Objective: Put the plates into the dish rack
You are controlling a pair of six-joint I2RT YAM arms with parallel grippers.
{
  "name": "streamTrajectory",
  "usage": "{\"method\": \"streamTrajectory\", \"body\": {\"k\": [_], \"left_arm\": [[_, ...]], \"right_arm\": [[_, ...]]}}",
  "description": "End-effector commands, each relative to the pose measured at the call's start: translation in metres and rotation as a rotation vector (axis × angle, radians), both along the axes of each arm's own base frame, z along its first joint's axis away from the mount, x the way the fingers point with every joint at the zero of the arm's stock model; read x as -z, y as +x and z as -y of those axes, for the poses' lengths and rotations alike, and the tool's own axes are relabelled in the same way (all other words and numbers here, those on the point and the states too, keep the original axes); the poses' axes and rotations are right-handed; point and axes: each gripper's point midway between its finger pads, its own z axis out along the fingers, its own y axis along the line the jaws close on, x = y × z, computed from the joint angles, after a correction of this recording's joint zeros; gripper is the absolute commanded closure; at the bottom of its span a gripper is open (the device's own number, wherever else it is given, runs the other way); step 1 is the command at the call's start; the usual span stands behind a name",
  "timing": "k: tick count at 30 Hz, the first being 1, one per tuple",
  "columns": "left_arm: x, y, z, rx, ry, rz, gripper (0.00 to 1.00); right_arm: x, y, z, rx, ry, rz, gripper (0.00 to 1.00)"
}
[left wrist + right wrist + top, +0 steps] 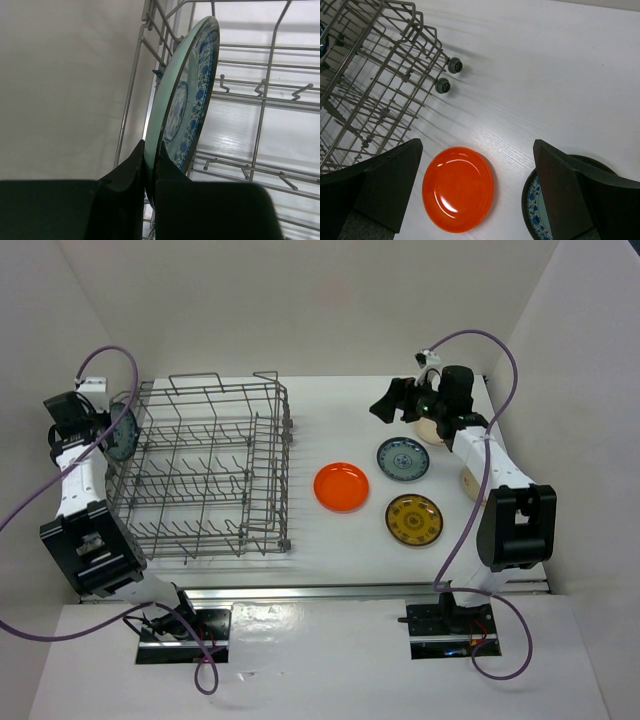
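The held blue-green plate (191, 87) is standing on its edge and lines up with the rack's open end slot (138, 462), so my left gripper should go on moving it down until the wires hold it up.
My left gripper (108, 432) is shut on the rim of a blue-green patterned plate (123, 430) and holds it on edge at the left side of the grey wire dish rack (283, 455). In the left wrist view the plate (187, 100) stands upright between my fingertips (151, 150), against the rack's wires (260, 48). My right gripper (392, 405) is open and empty above the table. An orange plate (341, 486), a second blue-green plate (403, 458) and a yellow-brown plate (414, 519) lie flat on the table. The right wrist view shows the orange plate (457, 189) between my open jaws (476, 150).
Two cream plates (437, 432) (468, 483) lie partly hidden under my right arm. The rack's wheeled corner (454, 65) is left of the orange plate. The blue-green plate's edge (534, 210) shows behind my right finger. White walls close in both sides.
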Motion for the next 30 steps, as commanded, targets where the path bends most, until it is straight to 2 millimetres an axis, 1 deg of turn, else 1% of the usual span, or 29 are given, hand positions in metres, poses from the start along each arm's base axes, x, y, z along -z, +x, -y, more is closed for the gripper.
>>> {"method": "streamTrajectory", "body": {"k": [1,2,3,4,5,6,7,8,10,11,12,13,14,15,17,18,19,21,22,23,24,26,27,28,29,30], "left_arm": [[-0.016,0.010,-0.012,-0.050,0.027,0.089,1.00],[-0.011,0.011,-0.013,-0.050,0.021,0.079,1.00],[-0.011,0.011,-0.014,-0.063,0.018,0.080,1.00],[-0.004,0.012,-0.014,-0.063,0.011,0.068,1.00],[0.000,0.013,-0.015,-0.063,0.006,0.060,1.00],[0.007,0.012,-0.015,-0.063,-0.004,0.041,1.00],[0.007,0.014,-0.012,-0.050,-0.011,0.044,1.00],[0.018,0.012,-0.011,-0.050,-0.026,0.018,1.00],[0.031,0.009,-0.009,-0.061,-0.055,0.001,1.00],[0.036,0.007,-0.008,-0.062,-0.060,-0.009,1.00],[0.039,0.006,-0.009,-0.076,-0.062,-0.007,1.00],[0.046,0.005,-0.008,-0.076,-0.064,-0.011,1.00],[0.050,0.003,-0.007,-0.076,-0.068,-0.019,1.00],[0.048,0.005,-0.008,-0.076,-0.063,-0.010,1.00],[0.048,0.005,-0.006,-0.068,-0.068,-0.007,1.00],[0.050,0.006,-0.001,-0.051,-0.093,-0.005,1.00],[0.047,0.011,-0.002,-0.043,-0.095,0.002,1.00],[0.058,0.013,0.004,-0.025,-0.140,-0.024,1.00],[0.055,0.018,0.004,-0.021,-0.153,-0.019,1.00],[0.057,0.018,0.003,-0.022,-0.159,-0.029,1.00],[0.065,0.021,0.005,-0.020,-0.187,-0.047,1.00],[0.068,0.022,0.004,-0.027,-0.209,-0.070,1.00],[0.076,0.023,0.004,-0.029,-0.222,-0.091,1.00],[0.072,0.024,0.004,-0.029,-0.220,-0.088,0.98],[0.080,0.021,0.005,-0.031,-0.233,-0.110,0.96],[0.080,0.021,0.005,-0.031,-0.233,-0.111,0.93]], "right_arm": [[-0.007,0.008,0.006,0.025,-0.005,0.045,0.00],[-0.007,0.008,0.006,0.025,-0.005,0.045,0.00],[-0.007,0.008,0.006,0.025,-0.005,0.045,0.00],[-0.007,0.009,0.010,0.035,-0.005,0.044,0.00],[-0.007,0.009,0.010,0.035,-0.005,0.044,0.00],[-0.005,0.008,0.010,0.035,-0.005,0.035,0.00],[-0.001,0.009,0.010,0.035,-0.006,0.026,0.00],[0.000,0.010,0.011,0.043,-0.009,0.026,0.00],[0.000,0.012,0.014,0.063,-0.017,0.027,0.00],[0.007,0.014,0.016,0.083,-0.014,0.001,0.00],[0.008,0.019,0.027,0.130,-0.028,0.001,0.00],[0.012,0.018,0.029,0.154,-0.012,-0.024,0.00],[0.012,0.020,0.036,0.180,-0.007,-0.029,0.00],[0.012,0.022,0.046,0.205,0.003,-0.036,0.00],[0.018,0.022,0.052,0.213,0.025,-0.058,0.00],[0.018,0.023,0.056,0.222,0.025,-0.058,0.00],[0.025,0.023,0.056,0.222,0.023,-0.078,0.00],[0.028,0.021,0.056,0.222,0.022,-0.092,0.00],[0.034,0.024,0.060,0.244,0.013,-0.102,0.00],[0.036,0.022,0.060,0.244,0.011,-0.117,0.00],[0.039,0.022,0.066,0.267,0.005,-0.125,0.00],[0.053,0.017,0.068,0.279,-0.003,-0.163,0.00],[0.049,0.017,0.070,0.291,-0.008,-0.154,0.00],[0.056,0.015,0.076,0.310,-0.013,-0.174,0.00],[0.052,0.014,0.076,0.310,-0.013,-0.165,0.00],[0.057,0.012,0.076,0.310,-0.014,-0.178,0.00]]}}
